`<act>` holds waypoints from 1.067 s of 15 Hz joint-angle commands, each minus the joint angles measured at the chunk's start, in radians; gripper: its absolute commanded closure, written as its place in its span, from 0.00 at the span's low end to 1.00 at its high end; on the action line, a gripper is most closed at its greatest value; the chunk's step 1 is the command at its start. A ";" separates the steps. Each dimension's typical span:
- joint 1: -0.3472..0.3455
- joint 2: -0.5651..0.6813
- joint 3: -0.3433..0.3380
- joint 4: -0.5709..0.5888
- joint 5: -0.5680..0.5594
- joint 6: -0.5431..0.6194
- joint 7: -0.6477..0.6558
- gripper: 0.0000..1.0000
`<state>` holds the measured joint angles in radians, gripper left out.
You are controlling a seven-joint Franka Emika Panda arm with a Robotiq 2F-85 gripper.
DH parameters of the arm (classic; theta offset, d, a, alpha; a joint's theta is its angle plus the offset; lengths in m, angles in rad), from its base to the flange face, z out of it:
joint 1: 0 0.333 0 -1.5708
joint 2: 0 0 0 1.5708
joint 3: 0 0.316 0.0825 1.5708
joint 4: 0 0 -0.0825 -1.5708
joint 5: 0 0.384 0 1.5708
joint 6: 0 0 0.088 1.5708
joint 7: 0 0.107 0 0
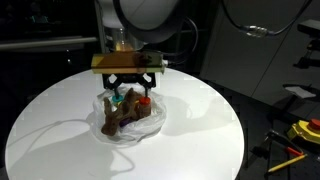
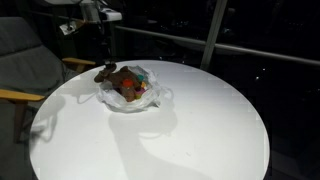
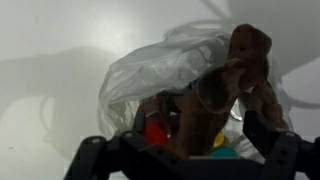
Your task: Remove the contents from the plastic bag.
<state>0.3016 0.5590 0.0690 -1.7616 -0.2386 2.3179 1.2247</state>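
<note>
The brown plush moose [image 1: 119,116] should uncover more small items hidden in the bag when I lift it, because red and yellow bits [image 3: 156,132] are peeking out beneath it.
A clear plastic bag [image 1: 127,122] lies on the round white table [image 1: 60,110], and it shows in both exterior views [image 2: 128,92]. A brown plush moose [image 1: 124,113] sticks out of the bag among small red [image 1: 145,100] and teal [image 1: 118,98] items. In the wrist view the moose [image 3: 225,85] lies over the bag's [image 3: 150,70] mouth, with red [image 3: 155,130] and yellow bits beneath it. My gripper [image 1: 131,86] hangs right above the bag, with its fingers spread to either side of the moose [image 3: 198,138]. It looks open, and I see no firm grip.
Yellow and red tools [image 1: 300,132] lie on a dark bench beyond the table edge. A grey chair [image 2: 25,60] stands beside the table. A loose cable [image 1: 50,128] runs along the robot arm above the table.
</note>
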 commanded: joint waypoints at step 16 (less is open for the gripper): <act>0.039 0.124 -0.113 0.189 0.052 0.001 0.024 0.98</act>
<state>0.3283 0.7819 -0.0436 -1.5009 -0.2094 2.3175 1.2414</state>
